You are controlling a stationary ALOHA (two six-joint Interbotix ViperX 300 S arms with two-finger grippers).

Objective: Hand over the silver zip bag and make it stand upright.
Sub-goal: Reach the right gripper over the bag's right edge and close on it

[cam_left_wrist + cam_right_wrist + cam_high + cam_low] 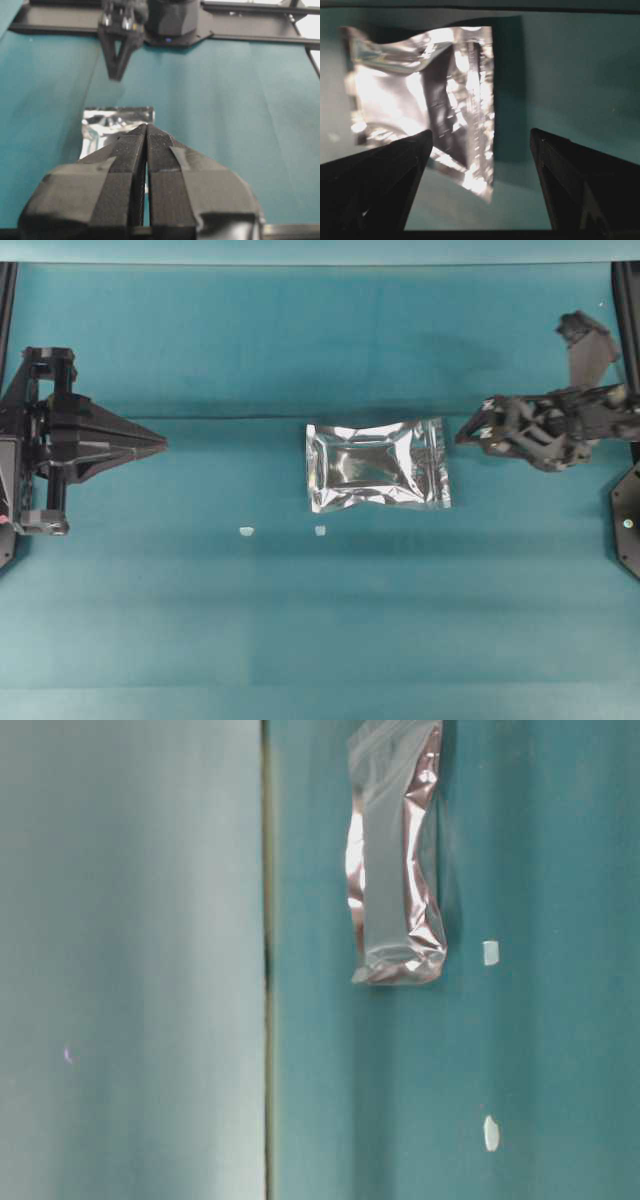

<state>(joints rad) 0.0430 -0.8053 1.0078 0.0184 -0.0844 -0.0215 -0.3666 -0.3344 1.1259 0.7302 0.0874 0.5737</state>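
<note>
The silver zip bag (376, 466) will stay mostly spread and straight when I pick it up, because the foil keeps its creases and wavy top edge (368, 428).
The silver zip bag (378, 465) lies flat on the teal cloth near the middle, its crinkled foil catching the light. My right gripper (468, 433) hovers just off the bag's right edge, open, nothing between its fingers. In the right wrist view the bag (420, 85) fills the upper left, and the right gripper (481, 135) straddles its near corner without touching. My left gripper (163, 443) rests far to the left, shut and empty. In the left wrist view its tips (146, 128) meet, with the bag (112, 120) beyond them. The table-level view shows the bag (395, 870) and two white scraps.
Two tiny white scraps (246, 531) (320, 531) lie on the cloth in front of the bag, also seen as scraps (491, 953) (491, 1132) at table level. The cloth has a crease (250, 417) running across it.
</note>
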